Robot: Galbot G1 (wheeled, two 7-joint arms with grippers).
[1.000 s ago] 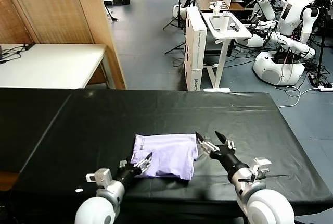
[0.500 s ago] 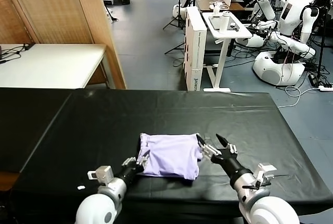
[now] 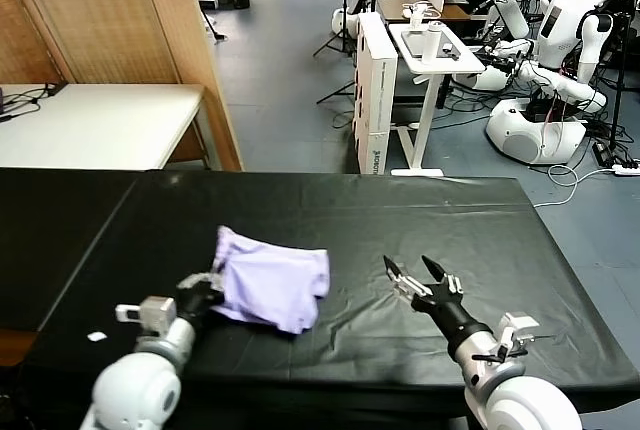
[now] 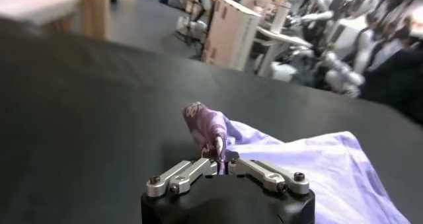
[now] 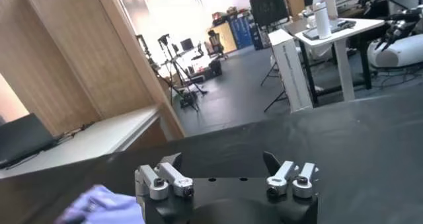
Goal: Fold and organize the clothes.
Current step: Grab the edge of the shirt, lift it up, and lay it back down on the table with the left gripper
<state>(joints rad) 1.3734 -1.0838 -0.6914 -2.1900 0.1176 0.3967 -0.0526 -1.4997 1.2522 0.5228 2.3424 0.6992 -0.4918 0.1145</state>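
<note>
I need to turn the T-shirt's print up, as the T-shirt lies plain side up with its printed edge (image 4: 206, 125) in my left gripper, so I will swing that edge across toward my right gripper.
The clothes are one lavender T-shirt (image 3: 272, 287), folded into a small bundle on the black table (image 3: 420, 210), left of centre and near the front. My left gripper (image 3: 207, 291) is shut on the bundle's left edge. In the left wrist view the left gripper (image 4: 221, 158) pinches a raised fold of printed purple fabric, and the rest of the T-shirt (image 4: 324, 176) trails away over the table. My right gripper (image 3: 421, 274) is open well above the table, well to the right of the shirt and holding nothing. From the right wrist, the right gripper (image 5: 225, 160) shows spread fingers and a corner of the T-shirt (image 5: 99, 207).
A small white piece is attached to the left arm's wrist camera and moves with it. Beyond the table stand a white desk (image 3: 100, 125), a wooden screen (image 3: 120, 20), white boxes with a stand (image 3: 380, 90) and other robots (image 3: 560, 50).
My left gripper shut on the shirt's left edge and dragged the bundle left and a little away. The right gripper stayed open and now stands apart from the shirt.
</note>
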